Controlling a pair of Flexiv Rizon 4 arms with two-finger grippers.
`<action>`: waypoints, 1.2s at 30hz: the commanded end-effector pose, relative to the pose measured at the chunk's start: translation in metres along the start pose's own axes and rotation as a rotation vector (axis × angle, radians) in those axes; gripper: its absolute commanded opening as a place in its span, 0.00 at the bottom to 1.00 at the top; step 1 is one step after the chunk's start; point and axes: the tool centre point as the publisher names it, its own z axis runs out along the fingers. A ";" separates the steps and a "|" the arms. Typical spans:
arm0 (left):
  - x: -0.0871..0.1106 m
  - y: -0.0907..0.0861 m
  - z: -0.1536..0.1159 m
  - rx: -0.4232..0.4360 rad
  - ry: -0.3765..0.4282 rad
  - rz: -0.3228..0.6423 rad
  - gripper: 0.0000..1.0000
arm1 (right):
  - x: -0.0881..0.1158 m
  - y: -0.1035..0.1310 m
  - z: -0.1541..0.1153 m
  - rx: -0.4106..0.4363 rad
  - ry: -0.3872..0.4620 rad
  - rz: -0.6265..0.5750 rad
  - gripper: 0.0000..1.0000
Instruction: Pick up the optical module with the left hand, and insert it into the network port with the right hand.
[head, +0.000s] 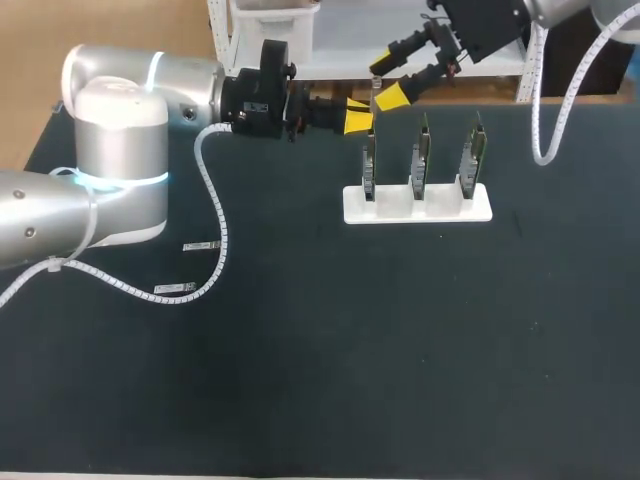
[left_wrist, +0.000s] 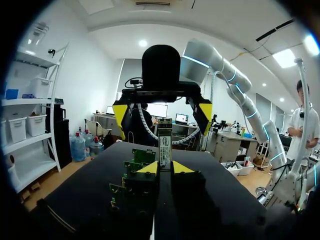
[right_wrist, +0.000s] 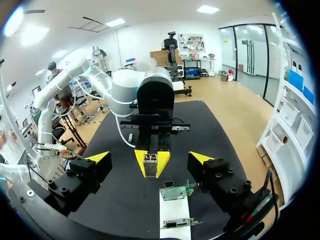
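The port board below is standing upright in the white holder. The optical module will therefore slide down into the board when I push, and the holder will stay in place.
My left gripper is level above the table, shut on the optical module, a slim metal bar that sticks out past its yellow tips. My right gripper faces it from the far side and is open. Its fingers straddle the module's far end without touching it. In the right wrist view the module's end sits midway between my wide-apart right fingertips. Below them, three upright green port boards stand in a white holder. The left-hand board is right under the two grippers.
Two more optical modules lie on the dark table near my left arm's white cable. My right arm's cable hangs over the far right of the table.
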 end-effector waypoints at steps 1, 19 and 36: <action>0.000 -0.001 0.000 -0.005 0.000 0.000 0.00 | -0.004 -0.003 0.001 -0.009 0.001 -0.006 1.00; 0.000 -0.001 0.000 -0.005 0.000 0.000 0.00 | -0.004 -0.001 0.003 -0.006 0.009 0.005 1.00; 0.000 -0.001 0.000 -0.005 0.000 0.000 0.00 | -0.002 -0.004 0.001 -0.013 0.009 0.003 0.00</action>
